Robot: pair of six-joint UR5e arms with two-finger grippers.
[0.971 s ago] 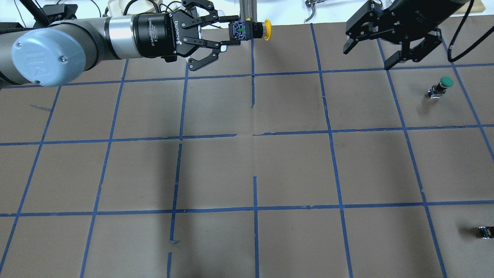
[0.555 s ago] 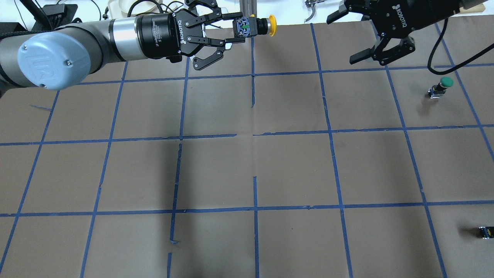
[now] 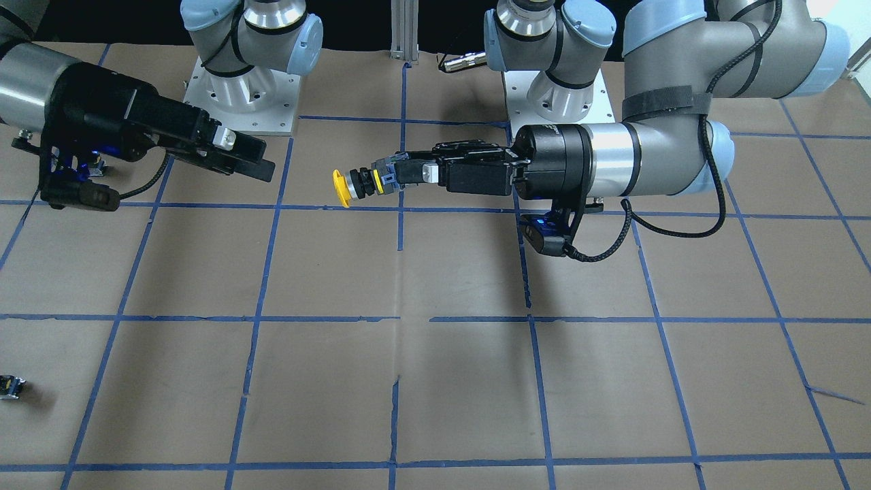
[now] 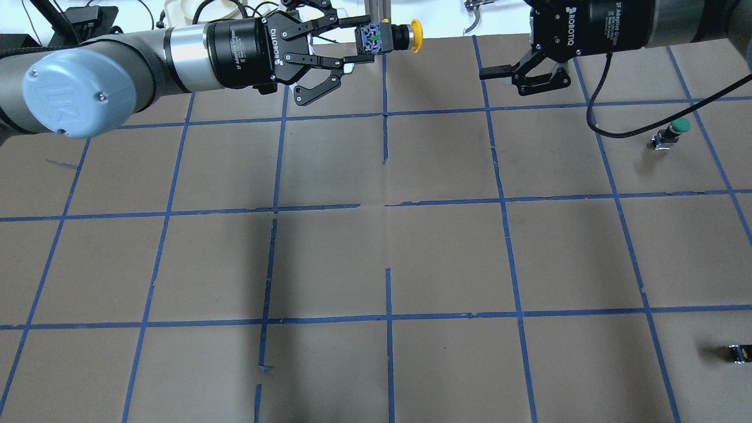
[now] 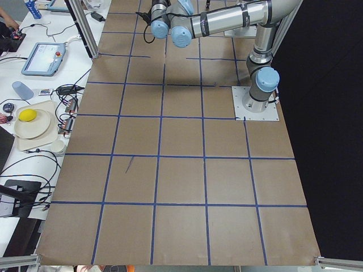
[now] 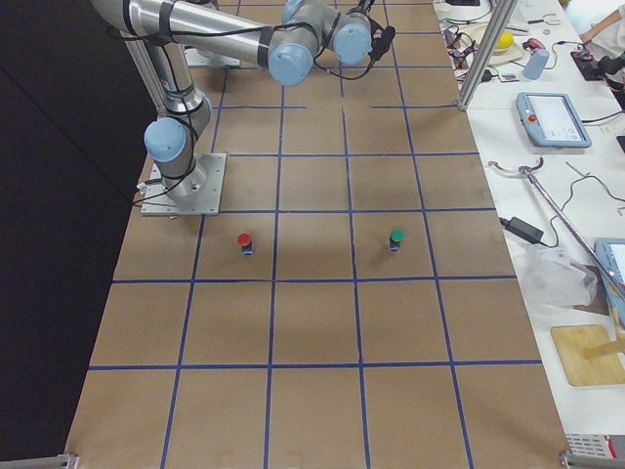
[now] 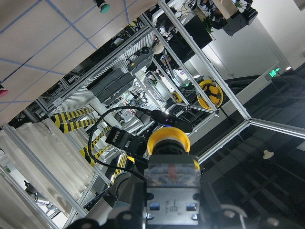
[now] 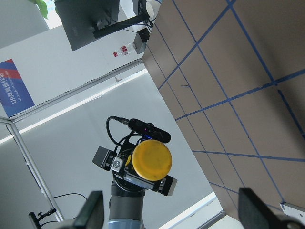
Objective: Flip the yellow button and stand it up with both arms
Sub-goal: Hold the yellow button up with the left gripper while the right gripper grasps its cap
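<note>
The yellow cap (image 3: 341,188) is joined to the block body by a black collar (image 3: 363,182), so the whole yellow button will come along when I carry it by the cap.
My left gripper (image 4: 365,42) is shut on the block body of the yellow button (image 4: 392,37) and holds it level above the table's far edge. The yellow cap points toward my right arm. The button also shows in the front view (image 3: 359,184), with the left gripper (image 3: 403,174) behind it. The left wrist view shows the button's body and cap (image 7: 169,157) end-on. My right gripper (image 4: 492,40) is open and empty. It faces the cap with a gap between them. The right wrist view shows the cap (image 8: 151,160) centred between the wide-apart fingers (image 8: 93,211).
A green-capped button (image 4: 675,130) stands at the right of the table. A red-capped button (image 6: 244,240) stands near the right arm's base. A small black part (image 4: 739,353) lies at the near right edge. Blue tape lines grid the brown table (image 4: 388,247).
My right gripper has turned to point left at the cap and moved left. My left gripper has lifted the button slightly up and to the right, still shut on it.
</note>
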